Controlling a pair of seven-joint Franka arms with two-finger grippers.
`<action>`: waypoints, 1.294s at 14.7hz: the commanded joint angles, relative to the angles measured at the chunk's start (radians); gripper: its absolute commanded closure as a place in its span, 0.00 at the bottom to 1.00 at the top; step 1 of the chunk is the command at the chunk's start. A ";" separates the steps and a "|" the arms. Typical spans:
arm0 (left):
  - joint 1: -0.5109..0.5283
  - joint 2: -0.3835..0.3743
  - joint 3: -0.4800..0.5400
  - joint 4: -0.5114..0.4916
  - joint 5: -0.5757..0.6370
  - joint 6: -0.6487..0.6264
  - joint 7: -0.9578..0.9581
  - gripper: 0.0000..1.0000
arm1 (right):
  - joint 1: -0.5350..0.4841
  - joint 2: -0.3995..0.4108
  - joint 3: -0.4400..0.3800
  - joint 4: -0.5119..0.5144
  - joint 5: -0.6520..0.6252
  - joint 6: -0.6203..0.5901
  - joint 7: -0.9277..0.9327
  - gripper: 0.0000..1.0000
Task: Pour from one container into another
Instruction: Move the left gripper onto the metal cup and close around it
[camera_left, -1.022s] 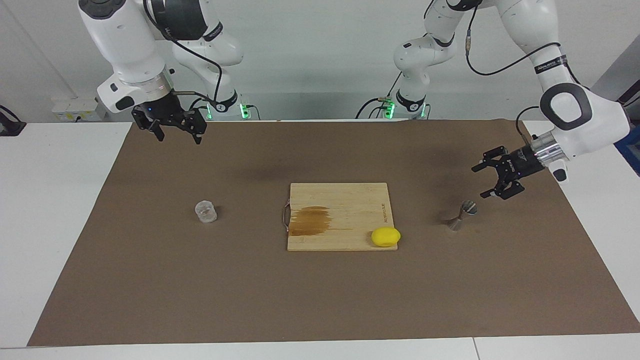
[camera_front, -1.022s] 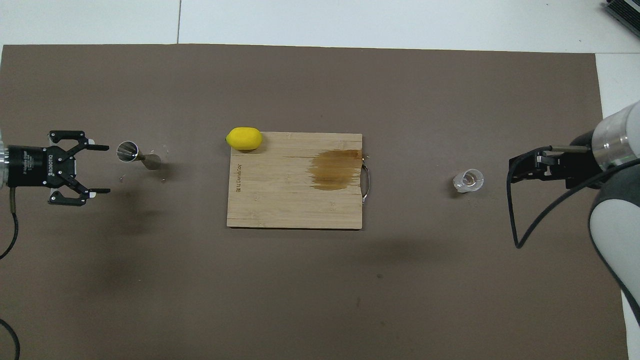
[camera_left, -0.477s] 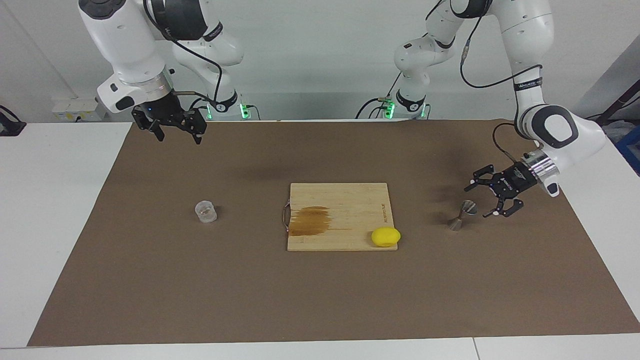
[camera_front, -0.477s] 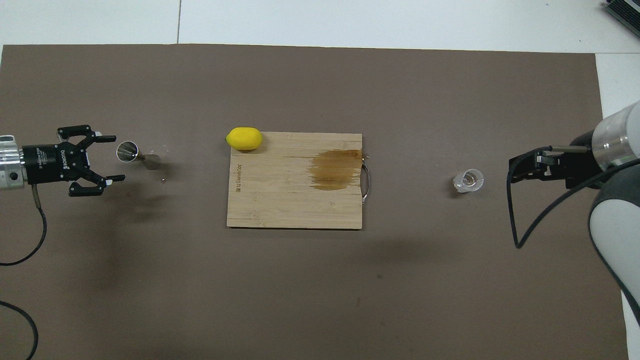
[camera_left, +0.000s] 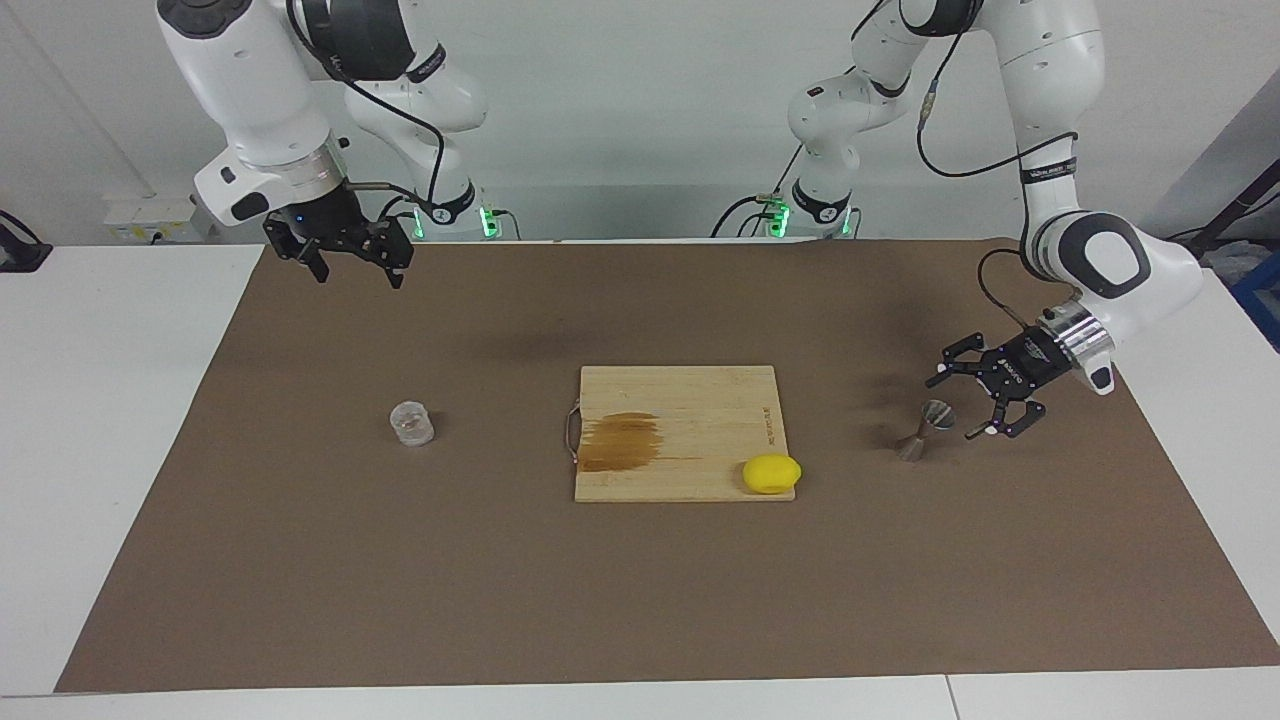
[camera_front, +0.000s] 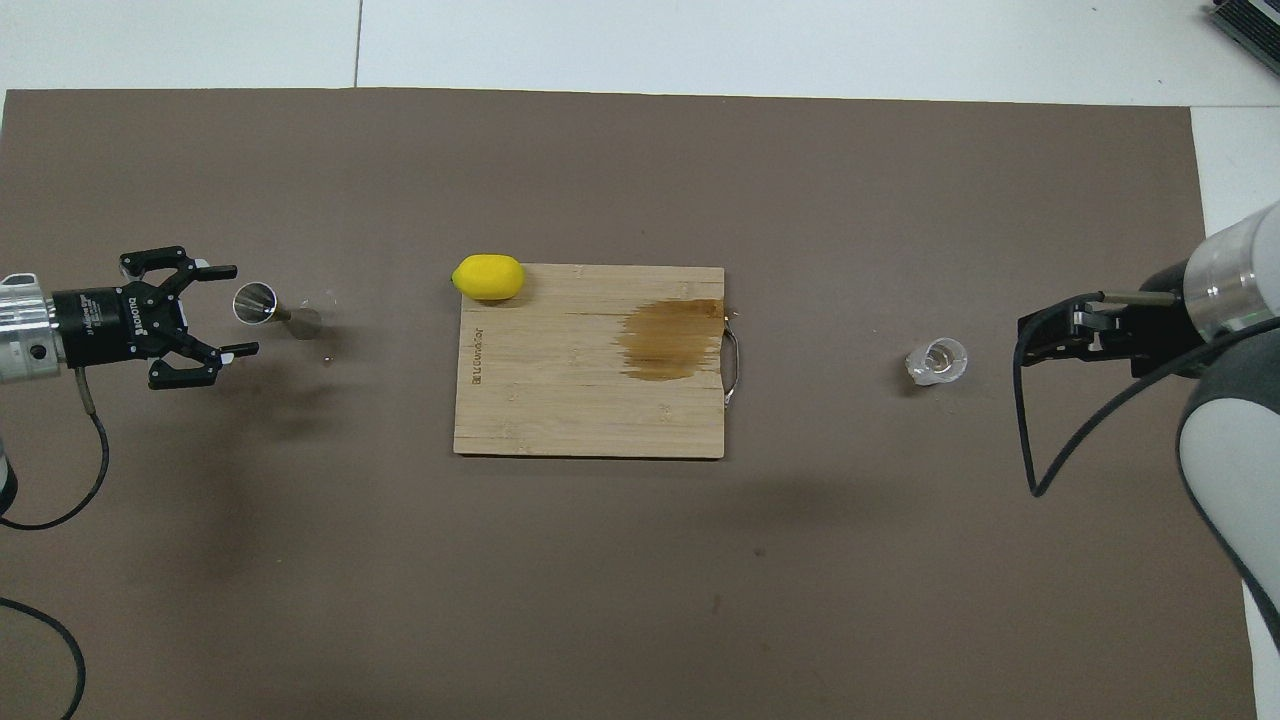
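Drops (camera_front: 327, 360) are scattered on the brown mat next to the silver hourglass jigger (camera_front: 256, 304). I should expect more drops hidden behind the jigger when I take it away.
The silver hourglass jigger (camera_left: 922, 431) stands upright on the brown mat toward the left arm's end; it also shows in the overhead view (camera_front: 280, 312). My left gripper (camera_left: 952, 407) is open and low, level with the jigger's upper cone, and its fingertips reach either side of the cone's rim without gripping it; it also shows in the overhead view (camera_front: 243, 308). The clear glass tumbler (camera_left: 412, 423) stands toward the right arm's end and shows from overhead (camera_front: 937, 361). My right gripper (camera_left: 358, 276) is open and empty, and waits high over the mat's edge by its base.
A wooden cutting board (camera_left: 690, 400) with a brown stain and a metal handle lies mid-table between the two containers. A yellow lemon (camera_left: 771, 473) sits on the board's corner farthest from the robots, toward the jigger. White table surrounds the brown mat (camera_left: 640, 600).
My left gripper has dropped and moved in toward the jigger until its open fingers flank the upper cone. The right arm, tumbler, jigger and lemon have not moved.
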 joint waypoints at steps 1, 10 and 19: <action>-0.010 -0.013 0.002 -0.028 -0.027 0.017 -0.006 0.00 | -0.012 -0.022 0.003 -0.027 0.019 0.012 -0.019 0.00; -0.030 -0.016 0.002 -0.039 -0.028 0.019 0.000 0.00 | -0.012 -0.022 0.003 -0.027 0.019 0.012 -0.019 0.00; -0.030 -0.016 0.002 -0.042 -0.028 0.022 0.000 0.13 | -0.012 -0.022 0.003 -0.027 0.019 0.012 -0.019 0.00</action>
